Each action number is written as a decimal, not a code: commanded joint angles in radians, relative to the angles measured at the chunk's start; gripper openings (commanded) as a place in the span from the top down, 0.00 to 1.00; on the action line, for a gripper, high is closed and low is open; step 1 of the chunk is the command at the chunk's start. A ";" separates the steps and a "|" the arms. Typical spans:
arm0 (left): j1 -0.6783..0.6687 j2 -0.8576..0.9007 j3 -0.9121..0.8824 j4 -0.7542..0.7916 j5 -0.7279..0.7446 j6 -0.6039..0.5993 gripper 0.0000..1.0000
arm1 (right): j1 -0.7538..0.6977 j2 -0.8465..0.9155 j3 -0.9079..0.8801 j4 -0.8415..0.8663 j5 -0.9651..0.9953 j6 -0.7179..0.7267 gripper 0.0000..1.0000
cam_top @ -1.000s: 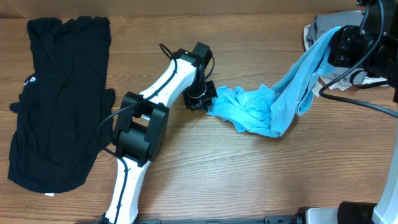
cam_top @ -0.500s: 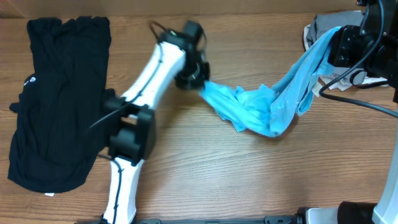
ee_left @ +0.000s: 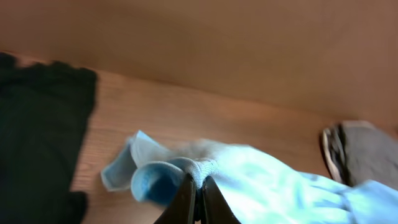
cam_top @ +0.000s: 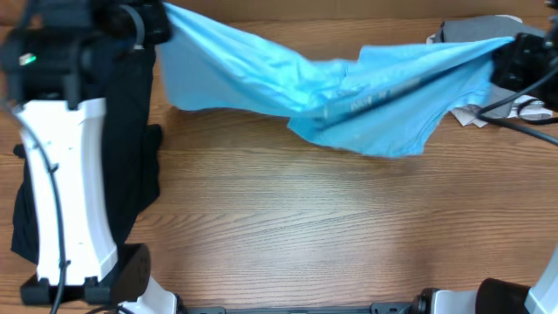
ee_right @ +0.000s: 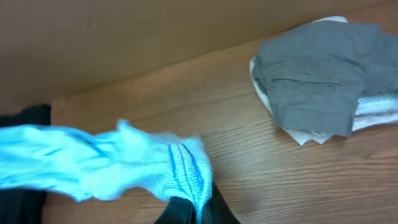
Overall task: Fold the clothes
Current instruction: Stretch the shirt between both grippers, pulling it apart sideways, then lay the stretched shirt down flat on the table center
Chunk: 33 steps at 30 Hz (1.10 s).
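My two grippers should lift the shirt and swing its loose edge toward the table's back [cam_top: 292, 33] before they lower it. The light blue shirt's loose edge [cam_top: 375, 143] hangs bunched toward the front.
A light blue shirt [cam_top: 349, 92] is stretched in the air across the back of the table, from upper left to upper right. My left gripper [cam_top: 161, 13] is shut on its left end, which shows pinched between the fingers in the left wrist view [ee_left: 198, 186]. My right gripper [cam_top: 504, 48] is shut on its right end, a ribbed edge in the right wrist view [ee_right: 196, 202]. A black garment [cam_top: 52, 157] lies flat at the left, partly hidden by the left arm.
A folded pile with a grey garment on top [ee_right: 317, 78] lies at the back right corner, also in the overhead view [cam_top: 466, 30]. The left arm's white link [cam_top: 70, 192] stands tall over the left side. A brown wall runs along the back.
My left gripper has lifted and swung far left with the blue shirt's end, pulling the crumpled shirt off the table into a taut spread between both grippers.
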State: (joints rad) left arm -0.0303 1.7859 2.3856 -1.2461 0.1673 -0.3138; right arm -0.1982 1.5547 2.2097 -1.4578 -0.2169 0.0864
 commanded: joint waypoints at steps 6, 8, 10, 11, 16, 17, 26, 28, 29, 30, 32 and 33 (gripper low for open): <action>0.182 -0.135 0.006 0.001 -0.032 0.000 0.96 | -0.216 -0.121 0.024 -0.005 -0.190 0.018 0.96; 0.208 -0.167 0.006 0.002 -0.033 0.000 0.96 | -0.243 -0.150 0.024 -0.014 -0.190 0.014 0.96; 0.228 -0.198 0.006 0.001 -0.032 0.000 0.96 | -0.263 -0.179 0.024 -0.021 -0.189 0.014 0.96; 0.239 -0.218 0.006 -0.001 -0.032 0.000 0.96 | -0.272 -0.195 0.024 -0.024 -0.189 0.014 0.96; 0.248 -0.315 0.006 -0.031 -0.033 0.005 0.96 | -0.302 -0.279 0.024 -0.049 -0.189 0.014 0.96; 0.248 -0.331 0.006 -0.039 -0.033 0.005 0.96 | -0.303 -0.293 0.024 -0.053 -0.188 0.014 0.96; 0.248 -0.368 0.005 -0.112 -0.030 0.004 0.96 | -0.302 -0.313 0.023 -0.097 -0.190 0.011 0.96; 0.246 -0.335 0.005 -0.114 -0.009 0.004 0.96 | -0.301 -0.278 0.023 -0.101 -0.217 -0.011 0.96; 0.246 -0.316 0.005 -0.111 0.002 0.004 0.96 | -0.301 -0.253 0.023 -0.099 -0.247 -0.031 0.96; 0.246 -0.296 0.005 -0.103 0.015 0.004 0.96 | -0.301 -0.234 0.023 -0.093 -0.269 -0.043 0.96; 0.246 -0.259 0.005 -0.084 0.034 0.004 0.96 | -0.301 -0.186 0.023 -0.068 -0.310 -0.066 0.96; 0.245 -0.232 0.005 -0.065 0.044 0.004 0.96 | -0.301 -0.162 0.023 -0.050 -0.326 -0.073 0.96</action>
State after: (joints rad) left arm 0.2111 1.4773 2.3856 -1.3483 0.1684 -0.3138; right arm -0.4911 1.3106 2.2238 -1.5482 -0.4625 0.0662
